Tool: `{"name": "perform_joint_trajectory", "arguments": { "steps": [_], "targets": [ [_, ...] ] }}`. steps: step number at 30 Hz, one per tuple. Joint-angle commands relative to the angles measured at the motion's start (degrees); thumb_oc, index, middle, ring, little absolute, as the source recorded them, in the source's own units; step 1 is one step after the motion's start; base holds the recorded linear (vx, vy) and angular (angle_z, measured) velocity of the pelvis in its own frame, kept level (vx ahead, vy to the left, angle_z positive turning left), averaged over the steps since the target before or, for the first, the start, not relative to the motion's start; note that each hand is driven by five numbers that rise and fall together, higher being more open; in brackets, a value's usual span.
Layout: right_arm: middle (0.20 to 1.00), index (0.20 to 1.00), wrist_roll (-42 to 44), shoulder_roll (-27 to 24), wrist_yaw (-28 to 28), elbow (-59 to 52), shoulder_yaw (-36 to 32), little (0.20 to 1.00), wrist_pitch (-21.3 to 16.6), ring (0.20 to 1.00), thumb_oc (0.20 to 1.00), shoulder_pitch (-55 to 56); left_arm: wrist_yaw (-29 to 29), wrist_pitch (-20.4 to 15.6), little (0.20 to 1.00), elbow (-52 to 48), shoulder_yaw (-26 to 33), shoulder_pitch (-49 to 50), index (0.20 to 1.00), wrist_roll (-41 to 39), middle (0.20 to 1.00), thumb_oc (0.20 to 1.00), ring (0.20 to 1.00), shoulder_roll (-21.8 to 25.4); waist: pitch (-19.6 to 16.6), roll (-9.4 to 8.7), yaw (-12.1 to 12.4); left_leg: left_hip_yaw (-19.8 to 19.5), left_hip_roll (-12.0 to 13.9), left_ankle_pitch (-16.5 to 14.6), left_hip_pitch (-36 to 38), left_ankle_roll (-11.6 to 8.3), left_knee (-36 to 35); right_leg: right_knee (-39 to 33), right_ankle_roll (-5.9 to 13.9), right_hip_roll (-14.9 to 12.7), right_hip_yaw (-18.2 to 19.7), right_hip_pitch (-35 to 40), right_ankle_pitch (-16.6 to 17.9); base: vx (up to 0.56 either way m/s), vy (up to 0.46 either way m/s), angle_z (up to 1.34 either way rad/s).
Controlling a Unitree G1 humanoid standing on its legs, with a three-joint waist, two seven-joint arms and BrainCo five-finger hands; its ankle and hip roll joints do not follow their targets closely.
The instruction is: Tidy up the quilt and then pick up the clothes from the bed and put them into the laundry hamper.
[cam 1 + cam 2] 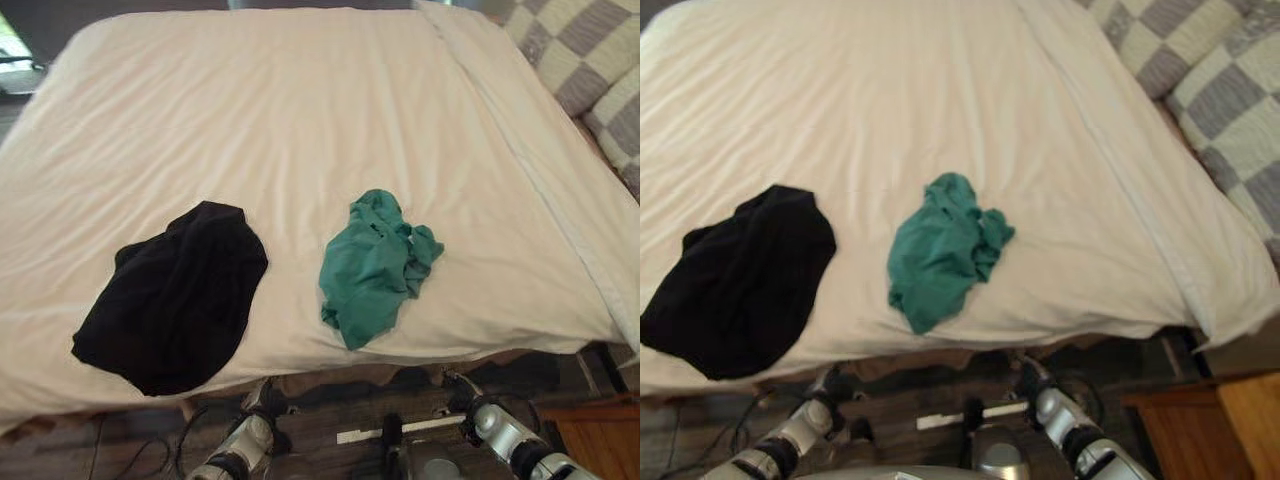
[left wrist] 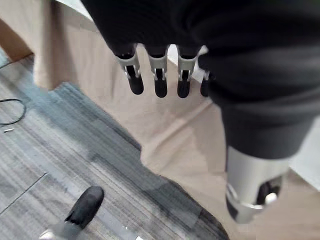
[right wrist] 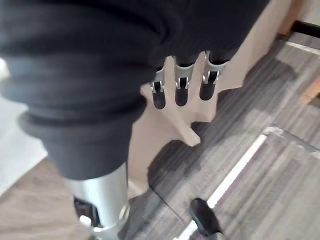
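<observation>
I expect the crumpled green garment [image 1: 362, 275] to hang in a short heap when I carry it to the hamper, because loose folds [image 1: 413, 250] gather across it.
The cream quilt [image 1: 300, 120] lies spread flat over the bed. Two garments rest on it near the front edge: a black one [image 1: 170, 300] on the left and a crumpled green one [image 1: 375, 265] to its right. Both hands hang low in front of the bed, below the quilt's edge. My left hand [image 2: 159, 80] shows straight fingers beside the beige bed skirt [image 2: 165, 135] and holds nothing. My right hand [image 3: 181, 92] is likewise open and empty over the floor. From the head camera, the left hand [image 1: 828, 388] sits below the black garment and the right hand [image 1: 1032, 380] below the green one.
Checkered pillows [image 1: 575, 45] lie at the bed's far right. A wooden nightstand [image 1: 1210, 430] stands at the lower right beside the bed. Grey plank floor [image 2: 45, 165] runs along the bed's front, with a white strip [image 1: 400, 428] on it.
</observation>
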Motion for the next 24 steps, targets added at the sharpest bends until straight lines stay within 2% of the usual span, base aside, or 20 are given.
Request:
{"name": "perform_joint_trajectory", "arguments": {
  "steps": [1,3,4,5,7,10,11,12,14,15,16,17,19,20,22,23,24],
  "targets": [
    [1.0,1.0,-2.6,3.9,-0.6,-0.6,1.2,1.0,-0.2,1.0,1.0,-2.7,1.0,0.1,1.0,0.5,-0.5,-1.5,1.0,0.7,1.0,1.0,1.0,2.0,0.2,-2.95,2.1,-0.1,-3.0,-6.9,2.3,0.5,5.0,-0.1,9.85,-8.8,1.9,-2.1,4.0,-0.01,0.069,0.01],
    [1.0,1.0,-3.1,4.8,-0.3,-0.6,1.5,1.0,-0.2,1.0,1.0,-2.1,1.1,0.8,1.0,1.5,0.2,-1.3,1.0,1.4,1.0,1.0,1.0,3.2,0.4,-3.21,2.3,-0.1,-3.2,-6.6,1.6,1.16,4.4,-1.0,10.62,-8.4,4.4,-2.8,5.0,-0.02,0.033,-0.09],
    [1.0,1.0,-3.1,4.8,-0.3,-0.6,1.5,1.0,-0.2,1.0,1.0,-2.1,1.1,0.8,1.0,1.5,0.2,-1.3,1.0,1.4,1.0,1.0,1.0,3.2,0.3,-3.24,2.3,-0.1,-3.2,-6.5,1.6,1.17,4.4,-1.0,10.62,-8.4,4.4,-2.8,5.0,-0.03,0.06,-0.05],
    [1.0,1.0,-3.6,4.8,-0.5,-0.3,1.6,1.0,0.0,1.0,1.0,-1.4,1.4,1.4,1.0,2.3,0.8,-0.9,1.0,1.9,1.0,1.0,1.0,3.6,0.2,-3.03,2.6,-1.2,-4.3,-6.5,0.9,2.12,4.1,-0.6,10.4,-6.6,7.9,-2.0,3.4,-0.03,0.035,0.06],
    [1.0,1.0,-3.0,4.7,-0.8,0.3,1.1,1.0,0.1,1.0,1.0,-1.2,2.3,1.7,1.0,3.4,1.9,-0.4,1.0,1.7,1.0,1.0,1.0,3.7,0.1,-3.14,3.2,-1.4,-4.9,-6.4,0.7,2.23,4.0,-1.4,10.2,-6.7,8.1,-1.1,3.2,-0.03,-0.001,0.15],
    [1.0,1.0,1.2,4.0,-3.2,4.5,-5.2,1.0,0.8,1.0,1.0,1.9,5.5,2.6,1.0,7.0,9.0,3.6,1.0,-2.1,1.0,1.0,1.0,3.1,-0.9,-2.89,4.3,-1.8,-5.5,-4.6,0.5,2.0,1.7,-4.9,9.92,-7.8,7.2,1.1,2.4,0.01,-0.026,0.08],
    [1.0,1.0,1.3,4.0,-3.2,4.5,-5.2,1.0,0.8,1.0,1.0,2.0,5.5,2.6,1.0,7.0,9.0,3.7,1.0,-2.2,1.0,1.0,1.0,3.1,-1.0,-2.88,4.3,-1.8,-5.5,-4.6,0.6,1.99,1.5,-5.1,9.92,-7.8,7.2,1.2,2.5,0.05,-0.015,0.23],
    [1.0,1.0,4.6,2.9,-4.2,7.3,-10.4,1.0,1.7,1.0,1.0,4.3,6.6,3.3,1.0,10.2,14.7,7.3,1.0,-5.6,1.0,1.0,1.0,3.2,-1.8,-2.51,4.2,-1.4,-5.2,-3.0,1.4,1.34,-1.5,-7.5,10.44,-8.3,6.3,2.4,3.3,0.05,-0.019,0.21],
    [1.0,1.0,8.6,1.4,-5.4,9.4,-16.4,1.0,2.4,1.0,1.0,6.5,7.1,3.8,1.0,12.9,19.4,10.3,1.0,-8.4,1.0,1.0,1.0,4.2,-2.6,-2.28,3.8,-1.0,-5.0,-1.9,1.9,0.72,-3.8,-9.3,10.83,-8.6,5.6,3.1,3.8,0.05,-0.017,0.18],
    [1.0,1.0,8.6,1.4,-5.4,9.4,-16.3,1.0,2.4,1.0,1.0,6.6,7.1,3.8,1.0,12.8,19.3,10.3,1.0,-8.4,1.0,1.0,1.0,4.2,-2.6,-2.25,3.8,-1.1,-5.0,-1.8,2.1,0.7,-4.0,-9.4,10.83,-8.6,5.6,3.2,3.9,0.07,-0.019,0.11],
    [1.0,1.0,17.4,-1.4,-7.1,10.4,-25.4,1.0,2.6,1.0,1.0,8.3,8.1,4.2,1.0,15.6,26.1,13.5,1.0,-12.8,1.0,1.0,1.0,6.7,-2.9,-1.92,3.1,-0.6,-4.6,-1.2,3.3,0.14,-5.5,-10.8,11.24,-8.6,4.8,4.2,4.3,0.04,-0.015,0.03],
    [1.0,1.0,17.4,-1.3,-7.1,10.4,-25.4,1.0,2.6,1.0,1.0,8.3,8.1,4.2,1.0,15.6,26.1,13.5,1.0,-12.9,1.0,1.0,1.0,6.7,-3.0,-1.96,3.1,-0.6,-4.6,-1.0,3.1,0.16,-5.6,-10.8,11.22,-8.6,4.8,3.9,4.4,0.06,-0.027,0.03],
    [1.0,1.0,24.6,-4.9,-10.2,8.8,-33.9,1.0,1.6,1.0,1.0,10.8,9.5,3.1,1.0,15.4,33.2,15.9,1.0,-18.5,1.0,1.0,1.0,10.5,-3.0,-1.68,2.6,-0.4,-4.3,-0.6,4.0,-0.32,-6.5,-11.4,11.39,-8.5,4.4,4.6,4.4,0.03,-0.013,0.04],
    [1.0,1.0,25.5,-5.9,-11.6,6.6,-36.0,1.0,0.7,1.0,1.0,12.0,10.4,2.5,1.0,14.5,34.9,16.2,1.0,-19.8,1.0,1.0,1.0,12.1,-3.2,-1.57,2.4,-0.3,-4.2,-0.3,3.8,-0.4,-6.7,-11.5,11.43,-8.6,4.1,4.5,4.5,0.02,-0.006,0.06],
    [1.0,1.0,24.0,-12.6,-18.4,-8.5,-44.1,1.0,-2.4,1.0,1.0,15.8,15.8,-1.0,1.0,1.8,39.4,16.6,1.0,-19.4,1.0,1.0,1.0,21.1,-3.2,-0.73,1.9,-0.5,-3.9,-0.4,4.9,-0.86,-7.1,-11.5,11.76,-8.4,3.5,5.6,4.0,0.01,-0.002,0.13],
    [1.0,1.0,23.9,-12.5,-18.4,-8.9,-44.3,1.0,-2.2,1.0,1.0,16.0,15.9,-0.9,1.0,1.6,39.4,16.7,1.0,-19.3,1.0,1.0,1.0,21.1,-3.3,-0.79,2.0,-0.5,-3.9,-0.1,4.6,-0.81,-7.1,-11.5,11.73,-8.5,3.5,5.4,4.3,-0.02,0.003,0.17],
    [1.0,1.0,18.4,-16.1,-19.8,-18.4,-46.2,1.0,-3.1,1.0,1.0,17.3,18.6,-2.1,1.0,-9.3,40.6,16.7,1.0,-16.0,1.0,1.0,1.0,25.2,-3.2,-0.43,1.8,-0.5,-3.7,-0.7,5.3,-0.85,-7.0,-11.2,11.86,-8.4,3.4,5.8,3.7,-0.02,-0.001,0.12]
  ]
}}
